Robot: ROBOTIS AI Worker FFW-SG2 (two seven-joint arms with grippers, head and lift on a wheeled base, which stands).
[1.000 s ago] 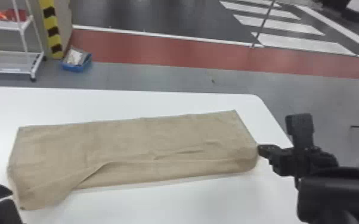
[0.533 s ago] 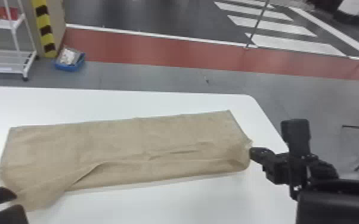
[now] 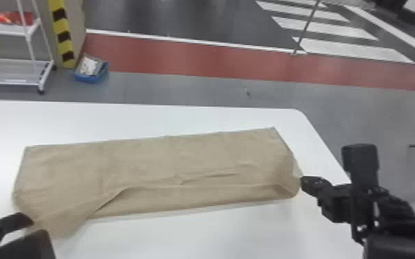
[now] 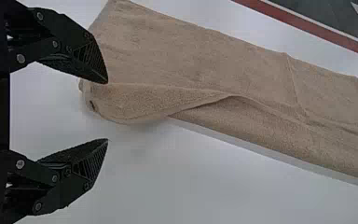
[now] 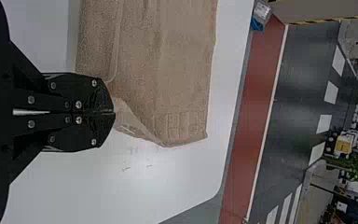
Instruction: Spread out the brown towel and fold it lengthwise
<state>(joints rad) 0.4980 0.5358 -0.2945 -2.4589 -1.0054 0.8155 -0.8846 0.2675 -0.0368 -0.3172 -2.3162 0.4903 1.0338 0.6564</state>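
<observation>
The towel's middle [image 3: 169, 168] will hang down between my grippers when I lift both corners of the brown towel's near edge [image 3: 182, 185] to fold it over, because that edge lies loose and wavy.
The brown towel [image 3: 148, 162] lies lengthwise across the table, a strip folded over with a wrinkled edge along its near side. At the near left corner, my left gripper [image 3: 38, 228] stands open beside a loose flap; in the left wrist view the towel [image 4: 191, 56] lies past that left gripper [image 4: 107, 111], nothing visible between its fingers. At the right end is my right gripper [image 3: 302, 182]. The right wrist view has the right gripper [image 5: 114, 112] shut on the edge of the towel [image 5: 177, 70], a small crumpled fold bunching at its tips.
The white table [image 3: 196, 234] has bare surface in front of and behind the towel; its rounded far right corner is near the right arm. Beyond it on the floor are a white shelf cart [image 3: 10, 70] and a blue bin [image 3: 91, 74].
My left gripper has shifted a little to the right relative to the towel, beside its near left flap. The right gripper keeps its place at the towel's right end. The head view has swayed slightly.
</observation>
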